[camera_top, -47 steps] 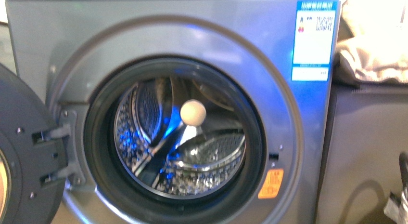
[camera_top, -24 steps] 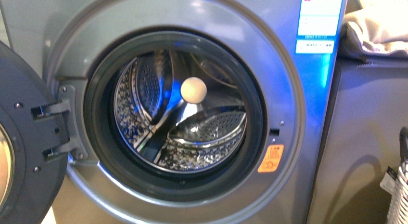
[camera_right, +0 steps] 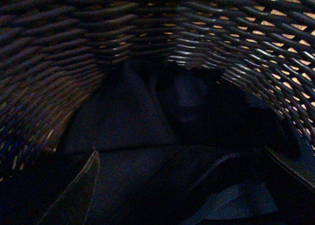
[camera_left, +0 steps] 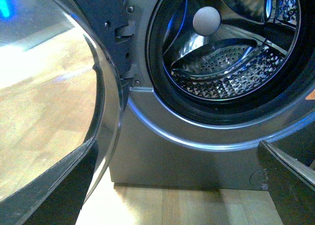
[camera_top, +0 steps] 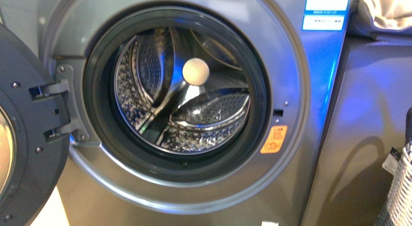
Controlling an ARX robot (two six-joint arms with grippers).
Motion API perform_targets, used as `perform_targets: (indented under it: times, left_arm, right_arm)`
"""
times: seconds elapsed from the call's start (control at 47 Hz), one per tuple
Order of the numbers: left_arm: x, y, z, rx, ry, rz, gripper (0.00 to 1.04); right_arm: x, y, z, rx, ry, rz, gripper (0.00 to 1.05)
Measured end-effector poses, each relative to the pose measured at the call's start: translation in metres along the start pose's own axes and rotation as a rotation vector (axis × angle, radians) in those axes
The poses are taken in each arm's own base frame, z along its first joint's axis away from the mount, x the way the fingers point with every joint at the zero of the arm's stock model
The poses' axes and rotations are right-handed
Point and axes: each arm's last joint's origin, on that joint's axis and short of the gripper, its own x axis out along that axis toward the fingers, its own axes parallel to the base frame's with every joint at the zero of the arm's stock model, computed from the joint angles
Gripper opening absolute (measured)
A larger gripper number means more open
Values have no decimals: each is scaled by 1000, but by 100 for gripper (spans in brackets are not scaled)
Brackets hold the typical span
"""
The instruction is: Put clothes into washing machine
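Observation:
I expect the navy-blue clothes to drop open into long, wide drapes when I lift the top fold (camera_right: 162, 168), because they lie in loose overlapping folds (camera_right: 142, 99).
The washing machine (camera_top: 291, 80) fills the front view. Its dark door (camera_top: 29, 133) is swung open to the left and the perforated steel drum (camera_top: 204, 119) shows no cloth inside. The left wrist view shows the same porthole (camera_left: 231, 72) from low down. My left gripper (camera_left: 182, 185) is open and empty, above the wooden floor in front of the washer's base. In the right wrist view the navy-blue clothes (camera_right: 123, 121) lie in folded layers inside a wicker basket (camera_right: 59, 43). My right gripper (camera_right: 182, 185) is open just above the cloth, not holding it.
A cream round knob (camera_top: 196, 71) sits at the drum's back. A grey-brown cabinet (camera_top: 369, 129) stands right of the washer with a beige cloth bundle (camera_top: 384, 12) on top. The edge of the wicker basket (camera_top: 398, 187) shows at the lower right. The door glass (camera_left: 54, 87) is close to my left gripper.
The front view has dropped and drawn nearer: the washer's porthole and label have slid upward in the picture. The drum's contents are unchanged.

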Motion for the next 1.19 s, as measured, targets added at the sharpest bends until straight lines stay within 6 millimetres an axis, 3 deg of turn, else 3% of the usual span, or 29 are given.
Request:
perform_targets:
  times: [0.425, 0.872, 0.914, 1.19]
  left_arm:
    - [0, 0, 0, 0, 0, 0, 98]
    - [0, 0, 0, 0, 0, 0, 98]
    - [0, 0, 0, 0, 0, 0, 98]
    - [0, 0, 0, 0, 0, 0, 98]
  right_arm:
    - [28, -29, -42, 67, 56, -63, 97]
    - [39, -36, -62, 92, 72, -73, 97]
    - [39, -36, -63, 98, 75, -72, 95]
    - [38, -34, -69, 108, 88, -56, 53]
